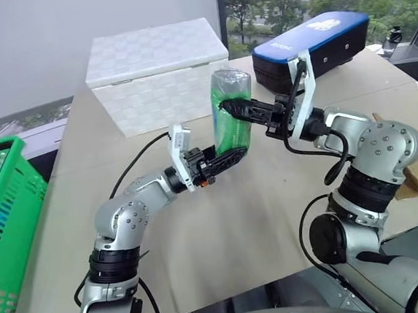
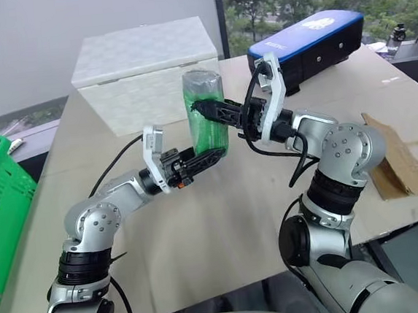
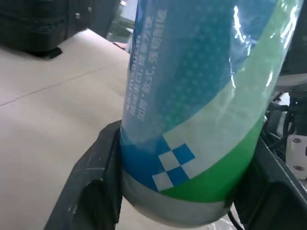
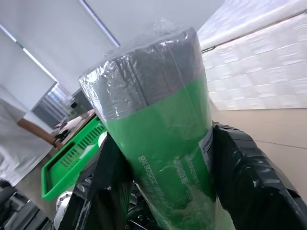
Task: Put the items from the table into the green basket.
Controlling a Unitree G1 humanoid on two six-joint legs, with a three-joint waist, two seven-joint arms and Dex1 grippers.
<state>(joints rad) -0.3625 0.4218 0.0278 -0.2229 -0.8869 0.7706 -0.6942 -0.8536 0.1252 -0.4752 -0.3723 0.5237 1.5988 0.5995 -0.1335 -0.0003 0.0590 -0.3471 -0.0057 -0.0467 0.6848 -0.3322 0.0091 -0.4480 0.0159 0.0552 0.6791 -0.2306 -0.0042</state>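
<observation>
Next, I open my right gripper and move it away before my left gripper carries the roll of garbage bags to the basket, because my right gripper is holding the roll's upper middle (image 1: 231,93), far from the green basket (image 1: 3,218).
A green roll of garbage bags with a silver end, wrapped in clear film, hangs upright above the table (image 1: 222,221), held between both grippers. My right gripper (image 1: 236,110) reaches in from the right and is shut on its upper middle. From below left, my left gripper (image 1: 231,157) is shut on its lower end; the left wrist view has its fingers (image 3: 91,187) pressed to both sides of the roll of garbage bags. A flat brown paper bag (image 2: 399,158) lies at the table's right edge. The green basket (image 1: 2,218) stands off the table's left side.
A large white checkered box (image 1: 158,73) sits at the back of the table, close behind the roll of garbage bags. A blue-topped black case (image 1: 316,41) lies at the back right. A person (image 4: 19,134) stands beyond the basket (image 4: 72,158) in the right wrist view.
</observation>
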